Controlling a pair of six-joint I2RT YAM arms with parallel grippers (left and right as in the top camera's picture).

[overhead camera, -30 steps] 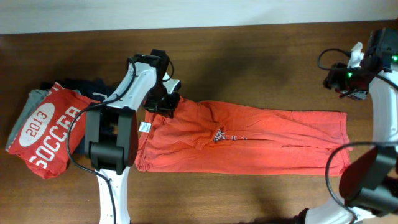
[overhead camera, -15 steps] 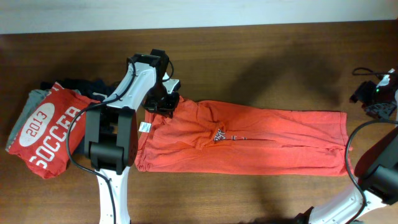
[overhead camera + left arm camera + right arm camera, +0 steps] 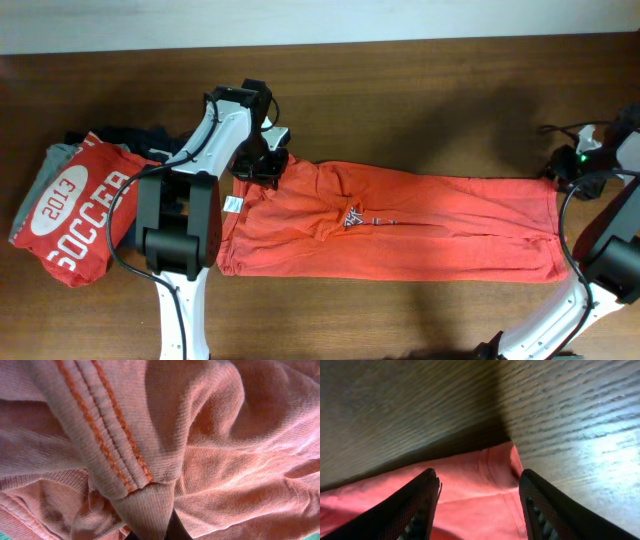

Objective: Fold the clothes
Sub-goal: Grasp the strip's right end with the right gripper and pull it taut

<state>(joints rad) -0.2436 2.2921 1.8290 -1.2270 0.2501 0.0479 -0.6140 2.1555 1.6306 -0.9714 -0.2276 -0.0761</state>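
The T-shirt's far edge (image 3: pixel 455 177) slopes toward me at my right gripper's end. Next, my right gripper grabs the T-shirt's far corner there (image 3: pixel 549 183) and pulls it back level.
The clothes (image 3: pixel 420 225), an orange-red T-shirt folded into a long band, lie flat across the table with a small dark print (image 3: pixel 352 216) and a white tag (image 3: pixel 232 204) showing. My left gripper (image 3: pixel 262 168) is shut on the shirt's far left corner. Bunched cloth (image 3: pixel 210 435) with a stitched seam fills the left wrist view, and only a dark sliver of one finger (image 3: pixel 176 529) shows. My right gripper (image 3: pixel 562 172) hangs open over the far right corner. That corner (image 3: pixel 497 467) lies between its two spread fingers (image 3: pixel 415 505).
A folded red shirt printed "2013 SOCCER" (image 3: pixel 75 215) lies at the left on dark navy (image 3: pixel 130 135) and grey (image 3: pixel 55 160) garments. Bare wooden table (image 3: pixel 420 100) runs behind the shirt, up to a pale strip at the back edge.
The right arm came down from the back right to the shirt's far right corner. The left arm and the shirt have not moved.
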